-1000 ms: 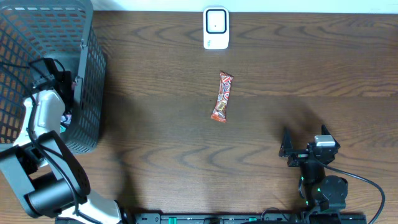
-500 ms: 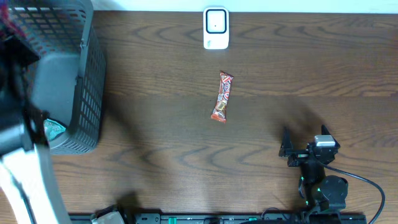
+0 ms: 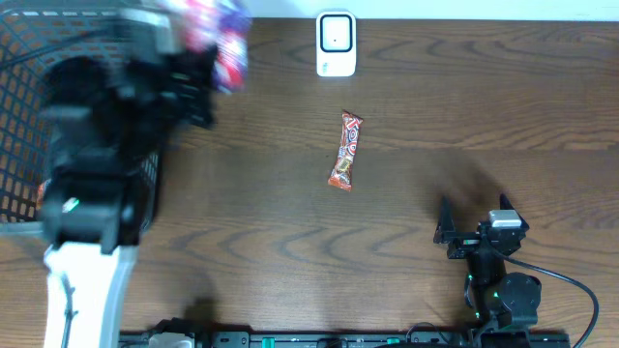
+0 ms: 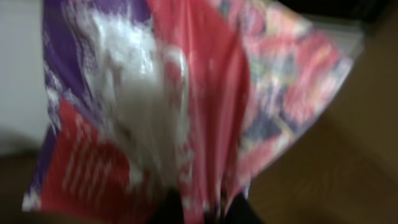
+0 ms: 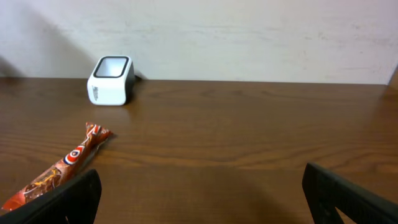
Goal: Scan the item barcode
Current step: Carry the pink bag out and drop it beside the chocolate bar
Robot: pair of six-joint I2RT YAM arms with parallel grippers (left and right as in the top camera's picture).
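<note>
My left gripper keeps carrying the pink bag (image 3: 230, 43) of liners, which is clear of the basket, to the spot (image 3: 308, 137) that is open beside the candy bar and releases it.
The item, a crinkly pink, purple and white bag of liners, hangs blurred above the table's back left, just left of the white barcode scanner (image 3: 336, 43). My left gripper (image 3: 205, 77) is shut on its lower edge. In the left wrist view the bag (image 4: 186, 93) fills the frame, with the dark fingertips (image 4: 169, 208) pinching it at the bottom around the left gripper (image 4: 205, 210). My right gripper (image 3: 462, 232) rests open near the front right, holding nothing. Its wrist view shows the right gripper (image 5: 202, 199) facing the scanner (image 5: 111, 81).
A red-orange candy bar (image 3: 346, 150) lies mid-table in front of the scanner; the right wrist view catches this candy bar (image 5: 59, 168) at lower left. A dark mesh basket (image 3: 19, 126) stands at the far left, partly hidden by my left arm.
My left arm has come up out of the basket and swung right toward the scanner, carrying the bag. The right arm, candy bar and scanner have not moved.
</note>
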